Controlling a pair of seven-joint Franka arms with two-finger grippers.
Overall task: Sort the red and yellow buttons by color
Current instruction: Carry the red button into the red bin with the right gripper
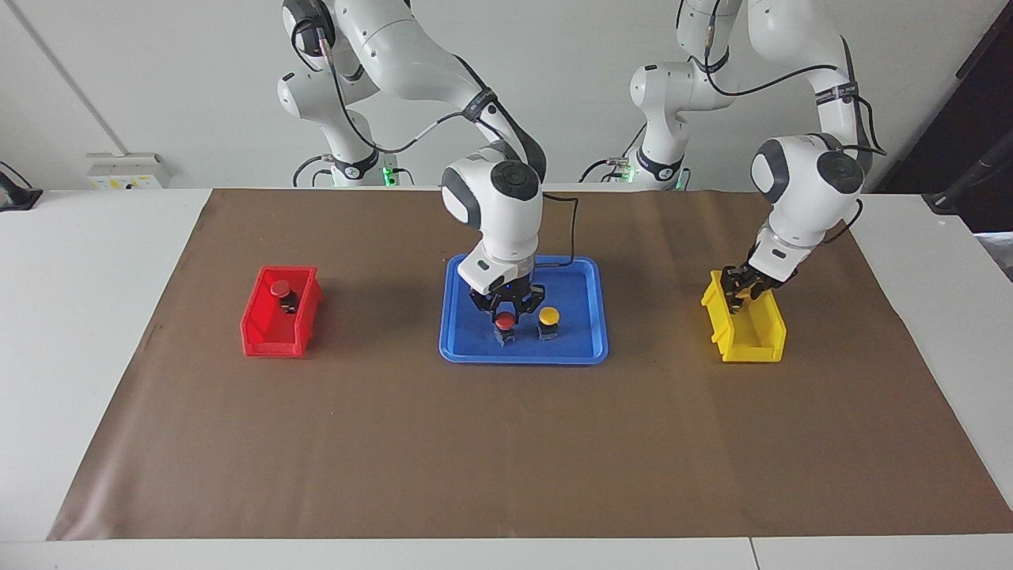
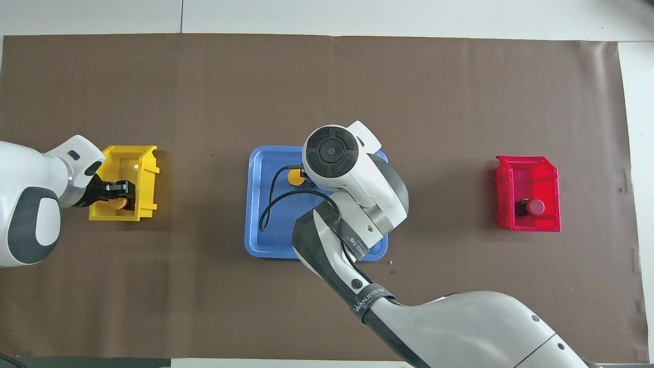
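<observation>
The button in the red bin is standing upright with its black base [image 2: 521, 207] showing, so the blue tray's red button will also stand upright when I lower it there.
A red button [image 1: 504, 321] and a yellow button [image 1: 548, 317] stand side by side in the blue tray [image 1: 586, 332]. My right gripper [image 1: 506, 305] is open just above the red button, with one finger on each side of it. In the overhead view the right arm hides this red button, and the yellow button [image 2: 295, 177] shows partly. A second red button [image 1: 279, 289] lies in the red bin [image 1: 269, 340]. My left gripper [image 1: 742, 294] is open inside the yellow bin [image 1: 752, 344]. A second yellow button [image 2: 118, 203] lies in the yellow bin under it.
The tray sits mid-table on a brown mat [image 1: 506, 451]. The red bin [image 2: 529, 168] is toward the right arm's end of the table. The yellow bin [image 2: 145, 168] is toward the left arm's end. A black cable [image 2: 268, 204] hangs over the tray.
</observation>
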